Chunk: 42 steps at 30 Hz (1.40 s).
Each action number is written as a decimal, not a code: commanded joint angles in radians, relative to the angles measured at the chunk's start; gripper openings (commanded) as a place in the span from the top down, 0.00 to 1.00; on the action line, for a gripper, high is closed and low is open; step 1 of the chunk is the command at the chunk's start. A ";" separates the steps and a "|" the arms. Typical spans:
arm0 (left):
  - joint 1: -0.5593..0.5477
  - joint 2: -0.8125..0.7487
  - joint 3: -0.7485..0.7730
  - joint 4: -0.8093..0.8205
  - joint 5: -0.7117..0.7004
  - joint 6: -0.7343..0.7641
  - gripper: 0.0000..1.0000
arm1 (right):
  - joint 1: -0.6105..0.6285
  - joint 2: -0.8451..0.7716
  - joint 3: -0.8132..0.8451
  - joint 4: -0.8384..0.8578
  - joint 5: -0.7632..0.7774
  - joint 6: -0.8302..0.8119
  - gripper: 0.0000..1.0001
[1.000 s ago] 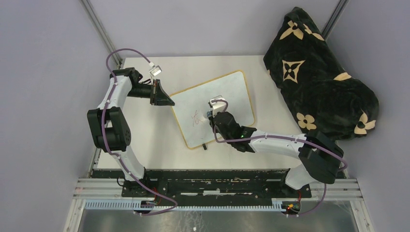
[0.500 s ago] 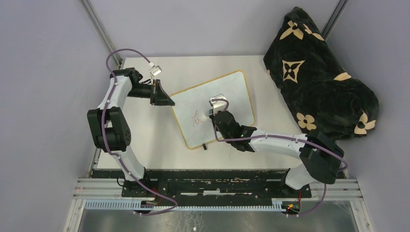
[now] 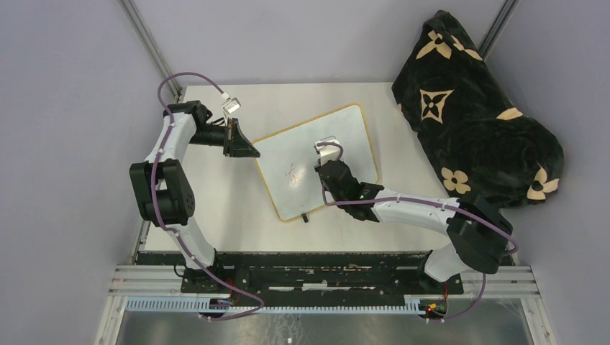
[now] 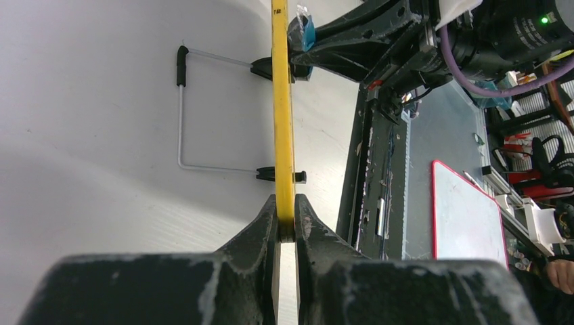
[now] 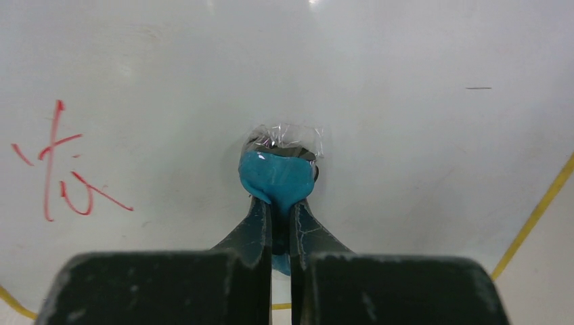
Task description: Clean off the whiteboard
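Note:
The robot's right gripper should sweep back over the handwriting toward the yellow frame (image 3: 263, 177) by the left gripper, because the red handwriting (image 3: 293, 175) is next to the blue eraser.
The whiteboard (image 3: 349, 133), white with a thin yellow frame, lies tilted in the middle of the table. Red handwriting (image 3: 293, 176) sits on its left part and shows at the left of the right wrist view as handwriting (image 5: 61, 169). My left gripper (image 3: 252, 152) is shut on the board's left corner; its jaws pinch the yellow frame (image 4: 282, 128) at the left gripper (image 4: 285, 227). My right gripper (image 5: 279, 206) is shut on a blue eraser (image 5: 277, 177) pressed on the whiteboard (image 5: 406, 101), just right of the writing. From above the right gripper (image 3: 321, 171) is over the board's middle.
A black blanket with tan flower prints (image 3: 475, 122) is piled at the table's right edge. The board's wire stand with black feet (image 4: 181, 115) sticks out under it. A black rail (image 3: 324, 262) runs along the near edge.
The right gripper with the eraser slid slightly right, away from the red writing. The writing looks fainter from above. The left arm has not moved.

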<state>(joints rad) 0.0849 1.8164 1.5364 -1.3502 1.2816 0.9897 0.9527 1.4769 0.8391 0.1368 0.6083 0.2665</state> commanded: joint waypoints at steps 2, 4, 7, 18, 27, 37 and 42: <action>-0.017 -0.018 -0.014 0.034 -0.074 0.043 0.97 | 0.077 0.102 0.133 0.033 -0.078 0.010 0.99; -0.017 -0.020 -0.012 0.034 -0.073 0.043 0.97 | 0.108 0.136 0.170 0.031 -0.081 0.010 0.99; -0.017 -0.019 -0.012 0.034 -0.072 0.043 0.97 | 0.154 0.187 0.223 0.031 -0.085 0.008 0.99; -0.017 -0.022 -0.012 0.033 -0.082 0.044 0.97 | 0.196 0.257 0.276 0.031 -0.037 -0.020 0.99; -0.017 -0.023 -0.013 0.033 -0.074 0.043 0.97 | 0.005 0.132 0.238 -0.022 -0.055 -0.043 0.99; -0.017 -0.022 -0.014 0.032 -0.070 0.043 0.97 | -0.027 0.096 0.252 -0.045 -0.144 -0.052 0.99; -0.018 -0.022 -0.017 0.033 -0.073 0.043 0.97 | 0.062 0.124 0.234 -0.015 -0.116 -0.045 0.99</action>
<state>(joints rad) 0.0834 1.8164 1.5356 -1.3392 1.2839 0.9897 0.9451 1.5761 1.0821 0.0952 0.4828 0.2253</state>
